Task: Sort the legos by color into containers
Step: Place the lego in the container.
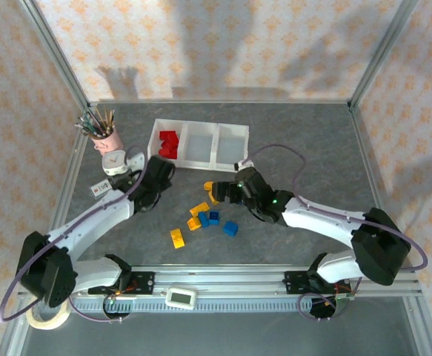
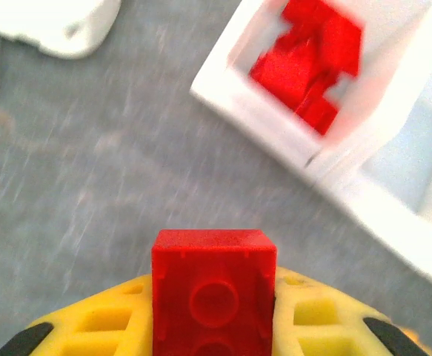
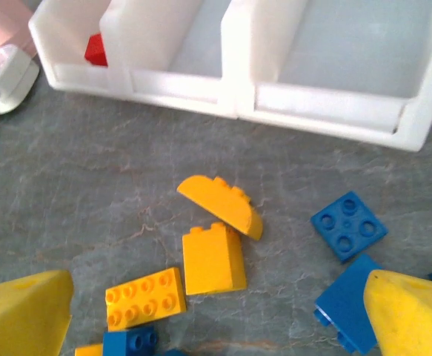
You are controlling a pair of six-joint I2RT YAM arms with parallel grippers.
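Note:
The way is open from the gripped red lego [image 2: 214, 293] to the compartment holding red legos [image 1: 168, 144], so my left gripper should keep going over that compartment and let go there.
My left gripper [image 1: 161, 170] is shut on a red lego [image 2: 213, 291], held between its yellow fingers [image 2: 90, 326] just short of the white three-compartment tray [image 1: 217, 145]. Several red legos [image 1: 169, 143] lie in the tray's left compartment [image 2: 310, 63]; the other two compartments look bare. My right gripper [image 1: 217, 191] hangs open [image 3: 219, 293] over the loose pile. Below it lie a curved yellow lego [image 3: 221, 205], a sloped yellow one [image 3: 213, 259] and a flat yellow one [image 3: 144, 297], with blue legos [image 3: 348, 225] to the right. More yellow [image 1: 177, 237] and blue legos [image 1: 230, 228] lie on the table.
A pink pencil cup [image 1: 106, 137] and a small white clock [image 1: 115, 161] stand left of the tray. A tag [image 1: 101, 190] lies near the left arm. A tape roll [image 1: 49, 315] and a white display [image 1: 180, 297] sit at the near rail. Metal frame posts border the table.

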